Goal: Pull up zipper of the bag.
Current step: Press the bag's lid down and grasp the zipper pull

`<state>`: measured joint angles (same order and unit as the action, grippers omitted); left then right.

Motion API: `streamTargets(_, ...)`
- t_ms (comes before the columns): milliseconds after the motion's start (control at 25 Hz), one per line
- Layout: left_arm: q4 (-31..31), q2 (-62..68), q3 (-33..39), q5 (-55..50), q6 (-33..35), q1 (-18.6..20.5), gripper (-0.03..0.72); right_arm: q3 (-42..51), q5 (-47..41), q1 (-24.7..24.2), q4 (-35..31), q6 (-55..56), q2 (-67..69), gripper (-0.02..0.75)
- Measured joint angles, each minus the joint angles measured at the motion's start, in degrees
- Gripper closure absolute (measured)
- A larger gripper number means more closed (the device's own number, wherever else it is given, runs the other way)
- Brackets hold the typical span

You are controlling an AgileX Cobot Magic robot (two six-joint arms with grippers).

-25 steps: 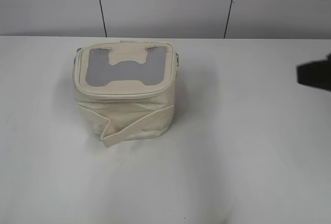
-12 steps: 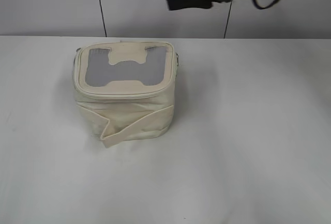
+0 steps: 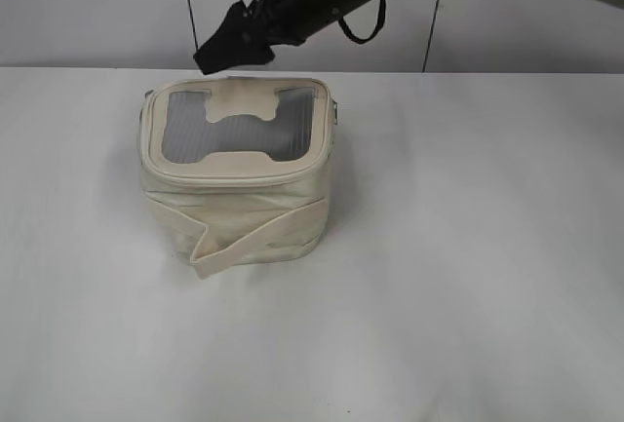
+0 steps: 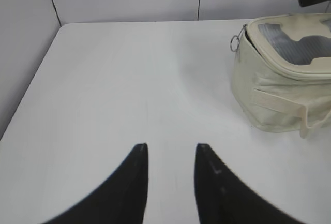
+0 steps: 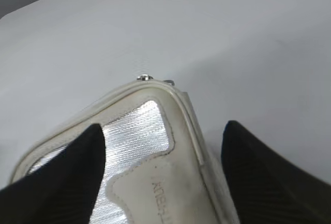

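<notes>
The metal pull at the back corner will slide around to the front when I pull it, because the zipper track curves around the lid rim.
The cream-beige bag stands left of centre on the white table, lid up, with grey panels around an H-shaped patch. The zipper track runs around the lid rim, and a silver ring shows at its right side. My right gripper is open and empty, hovering above the bag's back edge. In the right wrist view its jaws straddle the lid corner, with small metal pulls just ahead of them. My left gripper is open and empty over bare table, well left of the bag and its ring pull.
The flat cream strap crosses the bag's front and sticks out at the lower left. A grey panelled wall rises behind the table's far edge. The table's left edge shows in the left wrist view.
My right arm has swung from the right edge up and then leftward, and now hangs over the bag's back edge. The bag and the left gripper have not moved.
</notes>
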<state>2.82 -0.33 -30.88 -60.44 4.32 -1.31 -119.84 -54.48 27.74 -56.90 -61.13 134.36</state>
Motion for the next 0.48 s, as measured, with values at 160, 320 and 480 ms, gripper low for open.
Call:
streamTargets(160,0.0,0.0,0.0,0.0,0.0,0.0,0.449,-1.9,1.0,0.0,0.0,0.5,3.4,0.204)
streamTargets(320,-0.1,0.0,0.0,0.0,0.0,0.0,0.449,-2.0,2.9,0.1,0.0,0.6,4.9,0.244)
streamTargets(480,-0.1,1.2,0.0,0.2,0.0,0.0,0.449,-2.2,3.7,0.2,0.1,0.8,5.4,0.321)
